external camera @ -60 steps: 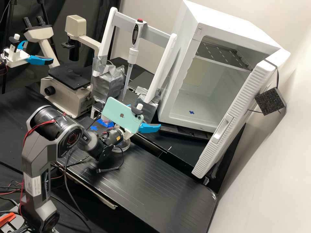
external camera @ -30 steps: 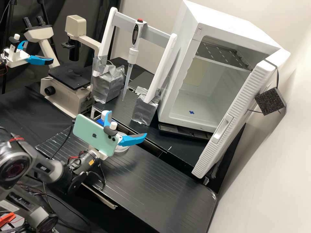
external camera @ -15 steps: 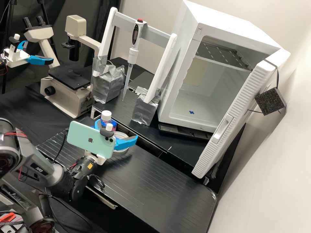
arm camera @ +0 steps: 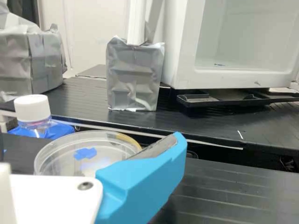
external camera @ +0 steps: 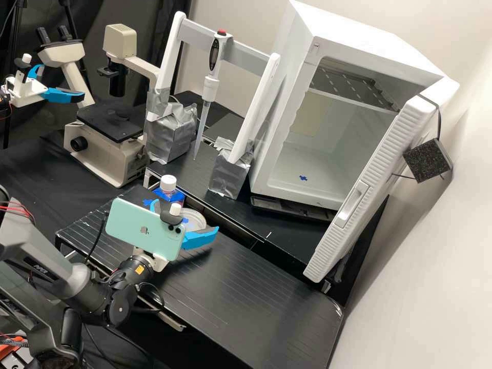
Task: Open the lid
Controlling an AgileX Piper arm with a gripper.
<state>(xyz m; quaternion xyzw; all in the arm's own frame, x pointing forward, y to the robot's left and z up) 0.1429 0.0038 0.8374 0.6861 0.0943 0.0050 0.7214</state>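
Note:
The clear lid (arm camera: 112, 145) will come away with only the blue cross and leave the dish behind when I lift, because another blue patch (arm camera: 95, 164) can be seen under the cross.
In the high view my gripper (external camera: 184, 218) stands open at the near side of a round clear dish (external camera: 197, 218), its two blue fingers spread apart. A phone mounted on the gripper hides part of the fingers and of the dish. The wrist view has the gripper (arm camera: 88, 151) with one blue finger in front of the dish's right part. A blue cross mark shows on the clear lid (arm camera: 100, 140), which appears to lie on the dish. Whether a finger touches the dish, I cannot tell.
Close behind the dish is a white-capped bottle (external camera: 168, 183) with blue around it. Farther back stand a pipette (external camera: 209, 87) on a white frame with silver-wrapped feet, a microscope (external camera: 110, 130) and an open white incubator (external camera: 297, 189). A second arm's gripper is at the far left.
My gripper has come away from farther back, leftward and down toward the bench's near side, then shifted slightly lower beside the dish. The bottle and dish have come into fuller view.

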